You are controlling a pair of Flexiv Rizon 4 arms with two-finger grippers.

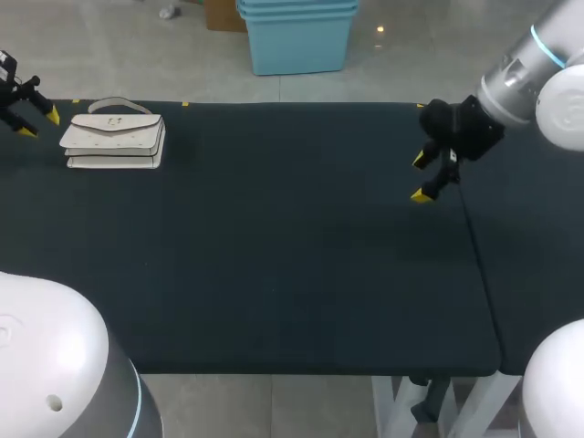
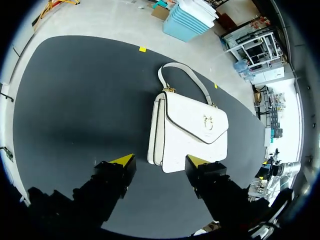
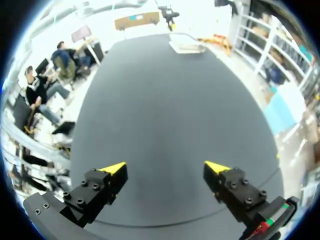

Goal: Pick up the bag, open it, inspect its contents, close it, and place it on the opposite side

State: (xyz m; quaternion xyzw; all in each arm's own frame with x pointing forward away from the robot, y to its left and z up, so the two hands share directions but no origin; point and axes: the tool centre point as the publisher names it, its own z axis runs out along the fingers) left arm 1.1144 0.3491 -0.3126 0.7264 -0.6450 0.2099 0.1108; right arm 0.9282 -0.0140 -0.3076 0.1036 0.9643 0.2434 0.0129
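Observation:
I expect the white handbag [image 1: 114, 141] to come along in one piece and stay closed when I pull the handbag's edge toward the middle, because the flap [image 1: 112, 127] lies flat against the handbag's front.
A white handbag [image 1: 114, 140] with a looped handle and a gold clasp lies flat at the table's far left. My left gripper [image 1: 36, 121] hovers just left of it, fingers apart and empty. In the left wrist view the handbag [image 2: 190, 131] lies just ahead of the left gripper [image 2: 161, 161], flap closed, handle pointing away. My right gripper [image 1: 421, 177] hangs open over the right part of the table, far from the bag. In the right wrist view the right gripper [image 3: 165, 168] is empty, and the handbag [image 3: 186, 47] shows small at the table's far end.
The dark table [image 1: 301, 265] has a seam running down its right part [image 1: 476, 246]. Small yellow tape marks [image 2: 142, 49] sit near the far edge.

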